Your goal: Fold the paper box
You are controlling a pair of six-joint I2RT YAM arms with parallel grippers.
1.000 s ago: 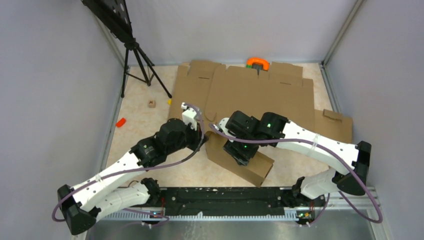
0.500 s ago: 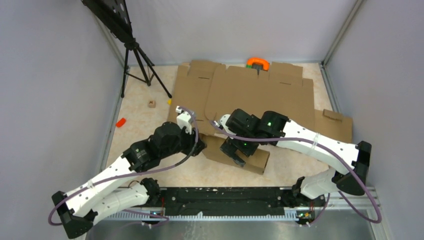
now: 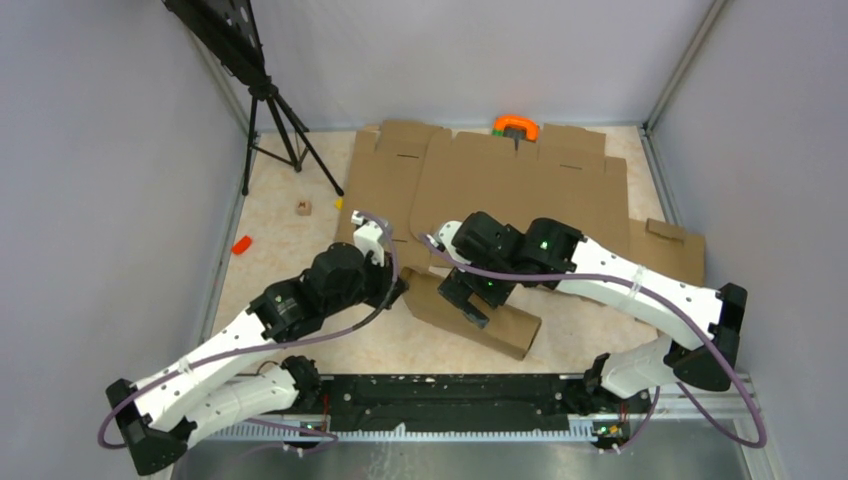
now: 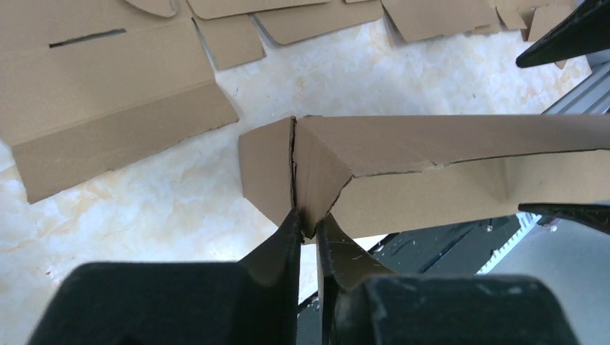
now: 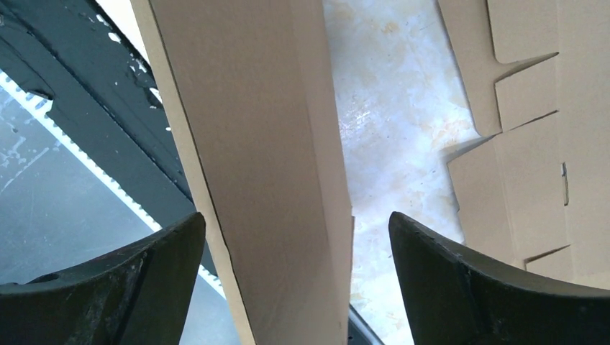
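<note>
My right gripper should close on the long panel (image 4: pixel 381 142) near the corner where my left gripper is busy pinching the paper box's corner flap (image 4: pixel 316 176). It should do this before my left gripper opens.
The paper box (image 3: pixel 480 318) is a brown cardboard piece, partly folded, lying slanted at the table's front centre. My left gripper (image 3: pixel 402 287) is shut on its left corner; in the left wrist view the two fingers pinch the folded corner flap (image 4: pixel 306 223) of the paper box (image 4: pixel 431 169). My right gripper (image 3: pixel 472 300) is open and sits over the box's middle. In the right wrist view its fingers (image 5: pixel 155 269) stand wide apart on either side of a long box panel (image 5: pixel 266 158), without touching it.
Wide flat cardboard blanks (image 3: pixel 520 185) cover the back of the table, also showing in the left wrist view (image 4: pixel 108 108). An orange clamp (image 3: pixel 515 126) sits at the back. A tripod (image 3: pixel 275 120) stands back left. Small red (image 3: pixel 241 244) and brown (image 3: pixel 303 208) blocks lie left.
The box has swung and lowered flatter toward the table between the grippers. My left gripper stayed shut on its corner and shifted slightly; my right gripper opened wide and rose a little over the box.
</note>
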